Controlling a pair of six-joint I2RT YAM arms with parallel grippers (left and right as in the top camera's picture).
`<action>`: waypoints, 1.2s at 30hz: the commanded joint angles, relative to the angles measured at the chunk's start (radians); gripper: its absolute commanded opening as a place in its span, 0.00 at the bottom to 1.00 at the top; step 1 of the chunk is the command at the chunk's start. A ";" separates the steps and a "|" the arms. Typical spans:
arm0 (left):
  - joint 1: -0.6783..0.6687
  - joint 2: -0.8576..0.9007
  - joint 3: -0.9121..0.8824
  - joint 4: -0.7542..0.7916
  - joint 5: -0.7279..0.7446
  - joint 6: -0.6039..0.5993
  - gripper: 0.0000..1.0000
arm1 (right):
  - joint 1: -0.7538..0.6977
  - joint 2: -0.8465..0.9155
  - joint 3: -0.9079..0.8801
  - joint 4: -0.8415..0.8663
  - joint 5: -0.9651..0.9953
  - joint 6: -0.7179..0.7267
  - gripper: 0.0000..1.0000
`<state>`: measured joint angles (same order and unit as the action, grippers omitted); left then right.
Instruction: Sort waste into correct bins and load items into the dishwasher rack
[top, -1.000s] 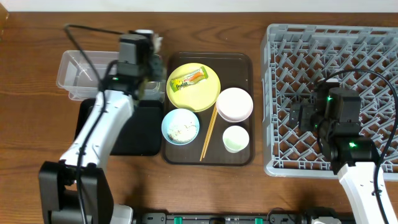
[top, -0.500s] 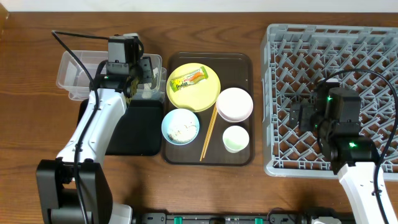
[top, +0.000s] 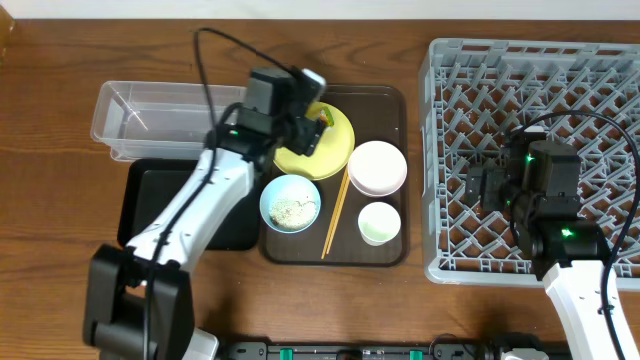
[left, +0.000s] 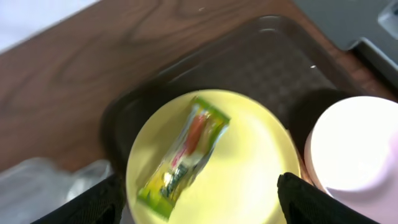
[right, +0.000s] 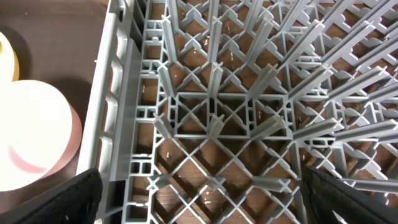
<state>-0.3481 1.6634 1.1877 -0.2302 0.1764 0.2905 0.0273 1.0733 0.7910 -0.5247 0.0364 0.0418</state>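
My left gripper has its open fingers facing the narrow width of the snack wrapper (left: 185, 155), and the yellow plate (left: 245, 152) around the wrapper is clear. It should keep going down until it pinches the wrapper.
A green-and-orange snack wrapper (left: 186, 152) lies on the round yellow plate (left: 249, 174) in the left wrist view. My left gripper (left: 196, 205) hovers open above it, one finger on each side of the wrapper. From overhead the left gripper (top: 305, 122) hides the wrapper and part of the plate (top: 335, 152). Rice sits in the light blue bowl (top: 291, 203). The white bowl (top: 377, 167), green cup (top: 379, 222) and chopsticks (top: 334, 213) rest on the brown tray (top: 385, 100). My right gripper (right: 202, 199) hangs open and empty over the grey dishwasher rack (right: 217, 118).
The clear tub (top: 150, 120) stands at the back left, with the black tray (top: 150, 195) just in front of it. The rack (top: 560, 80) fills the right side of the table. The left arm's cable arches over the tub.
The left arm swung right from over the clear tub to above the yellow plate, and its jaws opened wide. The right arm stayed still.
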 joint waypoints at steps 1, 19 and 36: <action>-0.010 0.068 0.008 0.029 -0.031 0.076 0.80 | -0.008 0.000 0.021 0.000 -0.003 0.010 0.99; -0.014 0.345 0.008 0.198 -0.066 0.076 0.80 | -0.008 0.000 0.021 -0.008 -0.003 0.010 0.99; -0.013 0.353 0.008 0.156 -0.092 0.025 0.08 | -0.008 0.000 0.021 -0.011 -0.003 0.010 0.99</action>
<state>-0.3622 2.0216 1.1919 -0.0555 0.1047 0.3359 0.0273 1.0733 0.7910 -0.5346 0.0364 0.0418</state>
